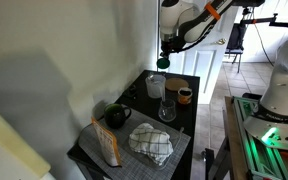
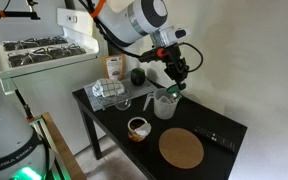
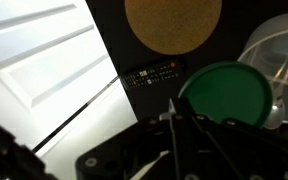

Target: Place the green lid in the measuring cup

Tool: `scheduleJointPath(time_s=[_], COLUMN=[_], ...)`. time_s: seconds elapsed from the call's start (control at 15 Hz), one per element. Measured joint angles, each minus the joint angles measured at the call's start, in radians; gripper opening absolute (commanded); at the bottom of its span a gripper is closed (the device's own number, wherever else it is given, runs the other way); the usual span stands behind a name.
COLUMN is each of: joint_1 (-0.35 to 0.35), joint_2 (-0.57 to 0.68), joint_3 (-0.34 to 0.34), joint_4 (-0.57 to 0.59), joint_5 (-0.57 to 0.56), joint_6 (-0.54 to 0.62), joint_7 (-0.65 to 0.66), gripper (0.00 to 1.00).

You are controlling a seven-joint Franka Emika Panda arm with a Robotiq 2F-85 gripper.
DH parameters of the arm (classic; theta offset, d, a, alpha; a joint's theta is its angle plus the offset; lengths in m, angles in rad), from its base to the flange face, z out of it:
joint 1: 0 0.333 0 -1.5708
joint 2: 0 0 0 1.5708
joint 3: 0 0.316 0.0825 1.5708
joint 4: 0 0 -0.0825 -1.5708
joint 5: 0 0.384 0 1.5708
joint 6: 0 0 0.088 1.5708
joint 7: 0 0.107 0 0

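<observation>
I keep lowering the green lid (image 1: 163, 63), which hangs from its rim above the measuring cup's opening (image 1: 156, 78), until it dips inside, and then let go.
The green lid (image 3: 224, 92) fills the right of the wrist view, close to the camera, with its edge between my fingers. My gripper (image 3: 176, 108) is shut on the lid's rim. In both exterior views the gripper (image 1: 166, 57) (image 2: 171, 78) hangs just above the whitish translucent measuring cup (image 1: 156, 86) (image 2: 165, 103), with a bit of the green lid (image 2: 172, 89) showing under the fingers. In the wrist view the measuring cup (image 3: 282, 55) lies to the right, partly behind the lid.
On the black table (image 2: 214, 125) are a round cork mat (image 2: 181, 148) (image 3: 172, 25), a black remote (image 2: 221, 140) (image 3: 152, 74), a small brown-orange cup (image 2: 137, 127) (image 1: 185, 95), a clear glass (image 1: 167, 108), a checked cloth (image 1: 151, 143), a dark mug (image 1: 117, 115) and a bag (image 1: 106, 143).
</observation>
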Motion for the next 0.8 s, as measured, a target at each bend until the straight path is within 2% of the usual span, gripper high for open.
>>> scheduleJointPath(time_s=[0.33, 0.8], joint_1=[-0.005, -0.016], joint_2=[0.008, 0.085], joint_3=[0.085, 0.095], joint_4=[-0.002, 0.019], joint_5=[0.003, 0.073], joint_6=[-0.053, -0.050], joint_7=[0.003, -0.055], gripper=[0.00, 0.00])
